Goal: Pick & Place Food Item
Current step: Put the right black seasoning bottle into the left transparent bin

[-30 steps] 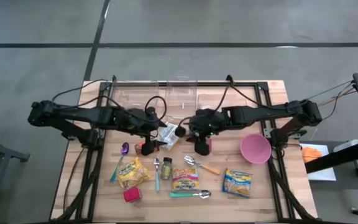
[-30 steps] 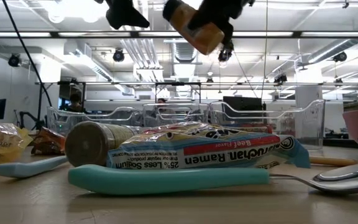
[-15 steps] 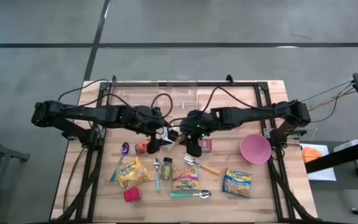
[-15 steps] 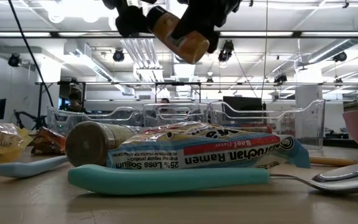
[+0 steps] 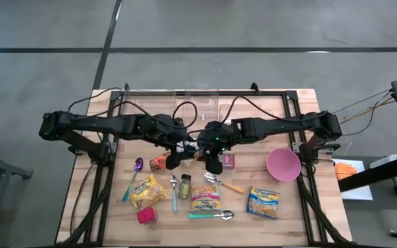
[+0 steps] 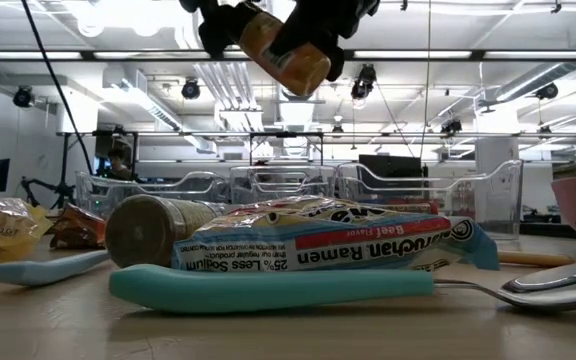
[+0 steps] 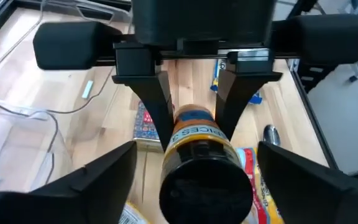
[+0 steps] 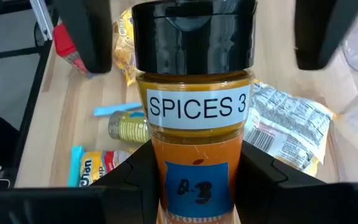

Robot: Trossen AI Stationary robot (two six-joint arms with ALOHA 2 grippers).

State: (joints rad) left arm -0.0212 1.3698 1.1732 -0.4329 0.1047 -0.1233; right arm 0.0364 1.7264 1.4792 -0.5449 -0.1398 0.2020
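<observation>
I should take the spice jar by its black cap (image 8: 194, 38) with my left gripper, because my right gripper holds the jar far from the clear bin (image 5: 150, 105) on my left gripper's side.
An orange spice jar (image 8: 194, 124) with a black cap and a "SPICES 3" label hangs high over the table's middle, and my right gripper (image 8: 194, 186) is shut on it. My left gripper (image 7: 194, 180) faces it from the table's left and is open. Its two fingers (image 7: 104, 180) stand on either side of the jar's black cap (image 7: 207, 183), with a gap on each side. In the high view the two grippers meet at the jar (image 5: 197, 149). The low view shows the jar (image 6: 283, 50) tilted at the top of the picture. My right gripper pinches the jar's orange body (image 8: 160, 180) near its bottom end, one finger on each side. The fingers come from the table's right, slanting down. The jar is lifted clear of the table and tilted, its cap end pointing away from the gripper toward my left gripper.
On the table below lie ramen packs (image 5: 205, 198), another pack (image 5: 263, 202), a yellow bag (image 5: 147, 191), spoons (image 5: 212, 215), a small jar (image 5: 185, 186) and a red box (image 5: 147, 215). A pink bowl (image 5: 283, 164) stands at the right. Clear bins (image 5: 185, 103) line the far edge.
My right gripper has carried the jar toward the table's left, and my left gripper has moved toward the right to meet it. The left fingers now stand around the jar's cap. The jar stays lifted and tilted.
</observation>
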